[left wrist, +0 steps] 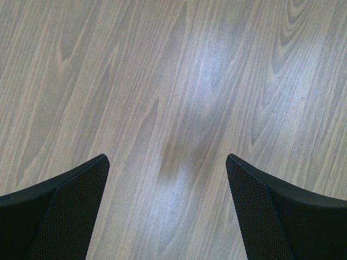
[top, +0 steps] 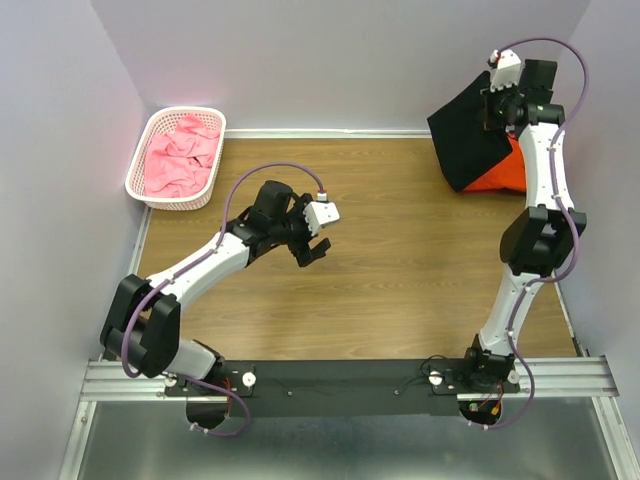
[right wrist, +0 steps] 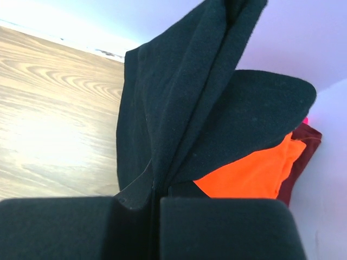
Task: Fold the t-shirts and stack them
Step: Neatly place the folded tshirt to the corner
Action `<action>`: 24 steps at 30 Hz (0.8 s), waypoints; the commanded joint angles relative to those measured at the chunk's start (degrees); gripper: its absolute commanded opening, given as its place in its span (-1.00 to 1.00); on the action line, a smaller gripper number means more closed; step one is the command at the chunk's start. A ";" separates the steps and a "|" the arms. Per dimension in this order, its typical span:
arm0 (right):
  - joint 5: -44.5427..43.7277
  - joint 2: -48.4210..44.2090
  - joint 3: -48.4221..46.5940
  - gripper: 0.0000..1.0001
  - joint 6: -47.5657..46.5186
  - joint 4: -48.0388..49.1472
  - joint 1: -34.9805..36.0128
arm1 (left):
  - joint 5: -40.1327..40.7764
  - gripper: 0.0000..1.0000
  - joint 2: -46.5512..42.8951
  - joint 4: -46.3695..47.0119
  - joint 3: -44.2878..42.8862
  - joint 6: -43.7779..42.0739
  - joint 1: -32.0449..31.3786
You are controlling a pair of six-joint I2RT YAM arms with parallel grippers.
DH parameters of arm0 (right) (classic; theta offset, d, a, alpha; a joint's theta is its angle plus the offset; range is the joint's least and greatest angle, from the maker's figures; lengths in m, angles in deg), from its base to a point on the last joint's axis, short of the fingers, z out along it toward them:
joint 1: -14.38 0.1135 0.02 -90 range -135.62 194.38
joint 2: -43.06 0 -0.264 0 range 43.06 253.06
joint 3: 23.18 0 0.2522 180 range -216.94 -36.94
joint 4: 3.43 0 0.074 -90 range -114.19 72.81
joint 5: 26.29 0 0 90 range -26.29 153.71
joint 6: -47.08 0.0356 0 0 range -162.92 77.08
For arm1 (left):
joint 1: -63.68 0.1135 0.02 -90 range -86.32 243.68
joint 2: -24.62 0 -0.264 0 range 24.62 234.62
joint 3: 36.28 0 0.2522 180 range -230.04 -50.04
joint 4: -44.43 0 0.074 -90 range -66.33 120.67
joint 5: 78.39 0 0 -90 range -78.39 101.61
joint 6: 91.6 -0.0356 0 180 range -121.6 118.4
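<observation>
The orange t-shirt (top: pixel 505 172) can still be seen next to the black t-shirt, so the robot's right gripper should now pull the fabric toward the maroon t-shirt's corner (right wrist: pixel 310 134) until the black covers the orange.
My right gripper (top: pixel 492 112) is shut on the black t-shirt (top: pixel 467 140), holding it lifted at the far right corner; in the right wrist view the black t-shirt (right wrist: pixel 190 108) hangs in folds from the closed jaws at my right gripper (right wrist: pixel 155 187). Under it lies the bright orange t-shirt (top: pixel 505 172), also the orange t-shirt (right wrist: pixel 255 173) on a dark maroon t-shirt (right wrist: pixel 303 151). A crumpled pink t-shirt lies in the basket. My left gripper (top: pixel 312 250) hovers open over bare wood; its fingers (left wrist: pixel 70 211) have nothing between them.
A white lattice basket (top: pixel 148 140) stands at the far left corner against the wall. Lilac walls close the table on the left, back and right. A metal rail (top: pixel 340 385) with both arm bases runs along the near edge.
</observation>
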 commanded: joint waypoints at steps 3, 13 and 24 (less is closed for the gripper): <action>3.63 3.30 -1.04 -0.99 -4.82 0.68 -3.87 | -1.12 0.93 0.66 -1.70 -1.70 -0.48 0.24; 5.22 9.80 -5.69 -0.99 -10.81 0.77 -8.35 | -0.95 0.92 2.24 -3.55 -3.73 -0.13 0.24; 7.24 14.73 -7.98 -0.99 -16.52 1.38 -13.01 | -1.21 0.92 4.09 -4.51 -4.69 0.39 0.24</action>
